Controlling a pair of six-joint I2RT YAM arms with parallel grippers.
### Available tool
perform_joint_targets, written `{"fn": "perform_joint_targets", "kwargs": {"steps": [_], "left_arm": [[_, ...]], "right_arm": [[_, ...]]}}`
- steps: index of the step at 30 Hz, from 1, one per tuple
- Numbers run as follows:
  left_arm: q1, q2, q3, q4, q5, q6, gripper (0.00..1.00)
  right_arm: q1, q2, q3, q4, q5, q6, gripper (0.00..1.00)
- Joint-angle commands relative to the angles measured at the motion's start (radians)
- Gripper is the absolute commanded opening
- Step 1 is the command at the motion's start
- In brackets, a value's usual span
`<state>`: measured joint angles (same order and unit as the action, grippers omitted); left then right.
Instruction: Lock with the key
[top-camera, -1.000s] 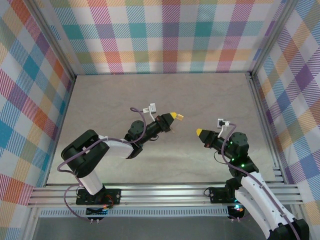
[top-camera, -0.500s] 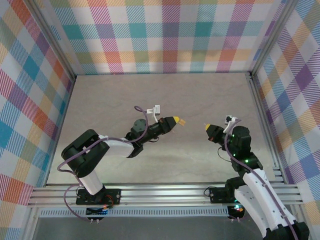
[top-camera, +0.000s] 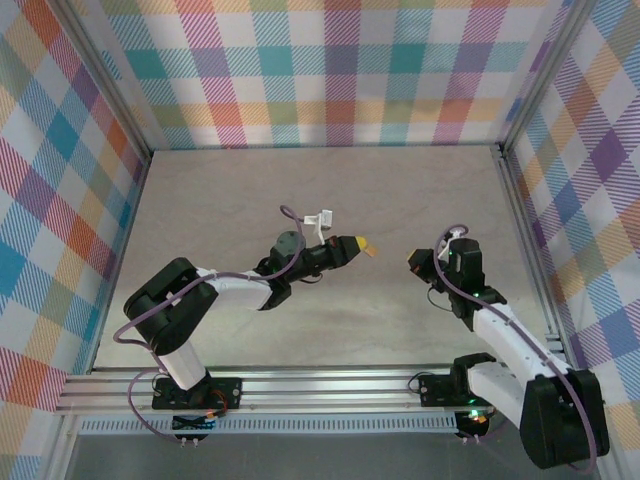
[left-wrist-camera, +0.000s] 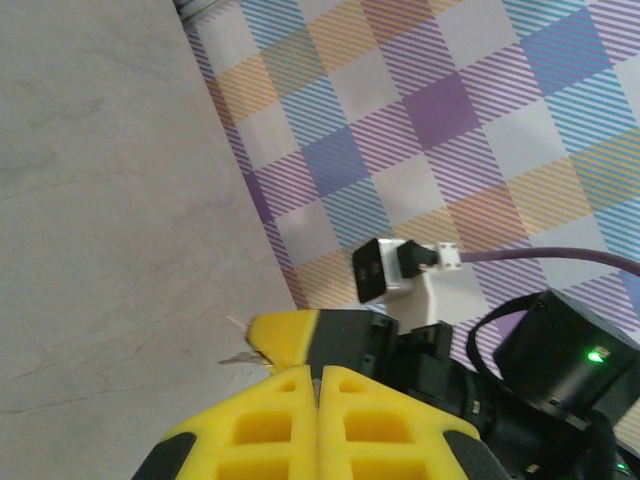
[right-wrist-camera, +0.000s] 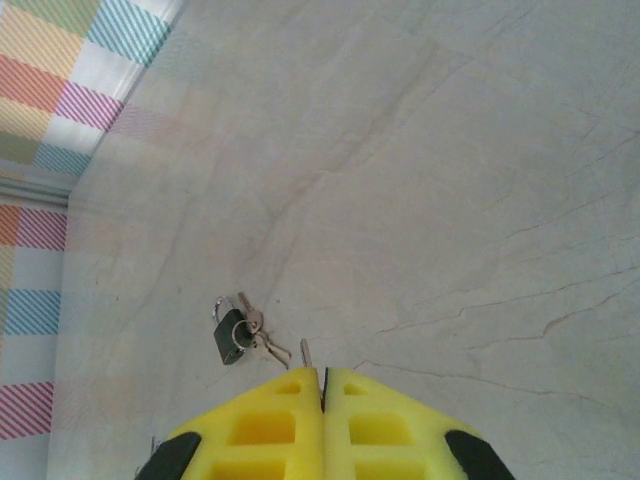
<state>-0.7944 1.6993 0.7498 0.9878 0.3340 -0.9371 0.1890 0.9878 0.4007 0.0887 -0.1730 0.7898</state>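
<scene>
The key (right-wrist-camera: 306, 352) is clear of the lock and the grey table (right-wrist-camera: 437, 350) beside it is empty, so the robot's right gripper should keep lowering the key there and let go.
The lock (right-wrist-camera: 226, 343), a tiny dark padlock with a thin shackle, lies on the grey table. A ring with two small silver keys (right-wrist-camera: 255, 335) is hooked to it. It sits just ahead and left of my right gripper (right-wrist-camera: 322, 375). That gripper is shut, and the silver blade of the key (right-wrist-camera: 305, 352) pokes out at its tip; the key's head is hidden. My left gripper (left-wrist-camera: 318, 372) is shut, with a thin grey sliver at the seam that I cannot identify. In the top view the left gripper (top-camera: 366, 246) and right gripper (top-camera: 413, 262) face each other, a short gap apart.
The grey table (top-camera: 250, 200) is walled by plaid panels at the back (top-camera: 330, 70) and on both sides. The right wall (top-camera: 570, 200) is close behind my right arm. An aluminium rail (top-camera: 320, 385) runs along the near edge.
My left gripper has slid right and a little nearer. My right arm has swung round and folded lower, its gripper tip ending slightly further right.
</scene>
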Motion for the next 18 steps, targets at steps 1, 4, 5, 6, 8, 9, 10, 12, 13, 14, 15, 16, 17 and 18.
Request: {"fn": "perform_joint_targets", "kwargs": {"steps": [1, 4, 5, 6, 8, 9, 10, 12, 13, 14, 15, 16, 17, 18], "left_arm": [[-0.014, 0.016, 0.040, -0.021, 0.032, 0.038, 0.00], [-0.023, 0.017, 0.054, -0.055, 0.036, 0.054, 0.00], [-0.026, 0.016, 0.059, -0.064, 0.036, 0.059, 0.00], [-0.029, 0.017, 0.063, -0.074, 0.038, 0.064, 0.00], [-0.036, 0.018, 0.072, -0.094, 0.045, 0.074, 0.00], [-0.040, 0.017, 0.075, -0.104, 0.045, 0.081, 0.00], [-0.043, 0.018, 0.078, -0.111, 0.045, 0.086, 0.00], [-0.048, 0.020, 0.081, -0.116, 0.045, 0.090, 0.00], [-0.048, 0.022, 0.084, -0.119, 0.045, 0.090, 0.00], [-0.050, 0.024, 0.085, -0.121, 0.046, 0.093, 0.00], [-0.049, 0.024, 0.088, -0.125, 0.048, 0.093, 0.00], [-0.052, 0.027, 0.089, -0.129, 0.049, 0.095, 0.00], [-0.053, 0.029, 0.094, -0.133, 0.051, 0.096, 0.00], [-0.054, 0.032, 0.096, -0.138, 0.052, 0.099, 0.00]], "right_arm": [[-0.010, 0.048, 0.024, 0.102, 0.019, 0.016, 0.00], [-0.014, 0.116, 0.026, 0.131, 0.014, 0.016, 0.00], [-0.016, 0.134, 0.023, 0.143, 0.011, 0.021, 0.00], [-0.017, 0.154, 0.018, 0.161, 0.007, 0.026, 0.00], [-0.021, 0.182, 0.015, 0.178, 0.004, 0.032, 0.00], [-0.022, 0.197, 0.016, 0.184, 0.002, 0.032, 0.00], [-0.022, 0.211, 0.019, 0.186, 0.000, 0.031, 0.00], [-0.023, 0.232, 0.027, 0.178, 0.003, 0.027, 0.00], [-0.025, 0.242, 0.029, 0.177, 0.006, 0.025, 0.00], [-0.026, 0.250, 0.029, 0.180, 0.009, 0.025, 0.00], [-0.026, 0.259, 0.029, 0.180, 0.010, 0.023, 0.00], [-0.028, 0.268, 0.029, 0.181, 0.010, 0.023, 0.00], [-0.029, 0.278, 0.030, 0.181, 0.009, 0.023, 0.00], [-0.030, 0.288, 0.032, 0.181, 0.010, 0.024, 0.00]]}}
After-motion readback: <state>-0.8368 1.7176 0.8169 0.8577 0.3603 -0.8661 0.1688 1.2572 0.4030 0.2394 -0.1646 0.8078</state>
